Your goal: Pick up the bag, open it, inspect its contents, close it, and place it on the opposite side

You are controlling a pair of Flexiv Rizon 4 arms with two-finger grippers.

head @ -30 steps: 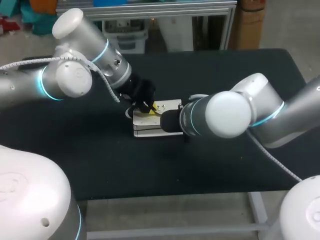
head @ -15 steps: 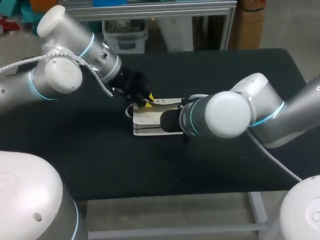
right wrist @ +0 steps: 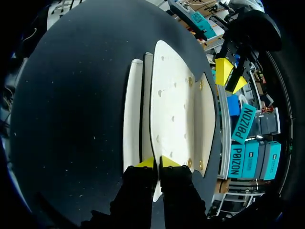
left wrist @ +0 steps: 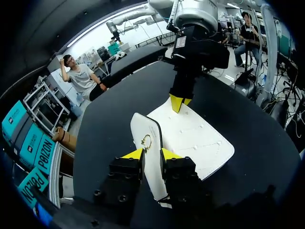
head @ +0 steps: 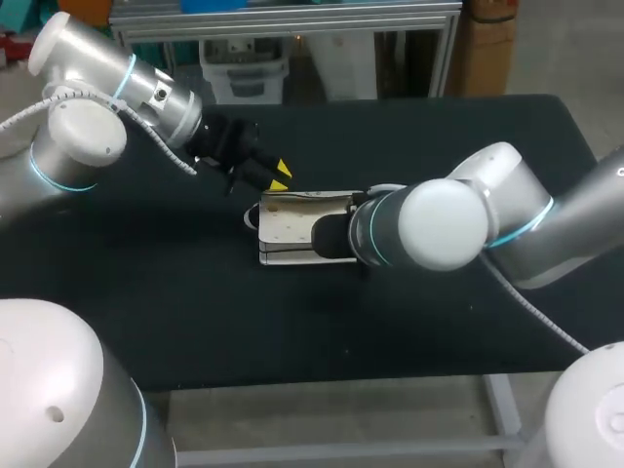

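I expect the flap (left wrist: 147,133), which stands up from the bag's far edge (head: 304,194), to hinge over and lie flat across the bag's studded panel when I fold it.
A flat white bag (head: 288,229) lies at the middle of the black table. In the right wrist view the bag (right wrist: 171,105) shows layered panels with small gold studs. My right gripper (right wrist: 157,163) is shut on its near edge. In the head view that gripper is hidden behind my right forearm (head: 429,224). My left gripper (head: 278,174) hovers just beyond the bag's far left corner, open and apart from it. In the left wrist view the left gripper (left wrist: 151,155) holds nothing, and a gold ring (left wrist: 145,141) on the bag (left wrist: 190,138) shows ahead of it. The right gripper (left wrist: 177,102) pinches the opposite edge.
The black tabletop (head: 195,312) spreads wide around the bag on all sides. Its front edge runs close to the robot bases. My left arm (head: 107,107) stands over the table's back left part.
My left gripper has opened, let go of the bag's top edge and drawn back up and to the left. The right arm has kept still with its grip.
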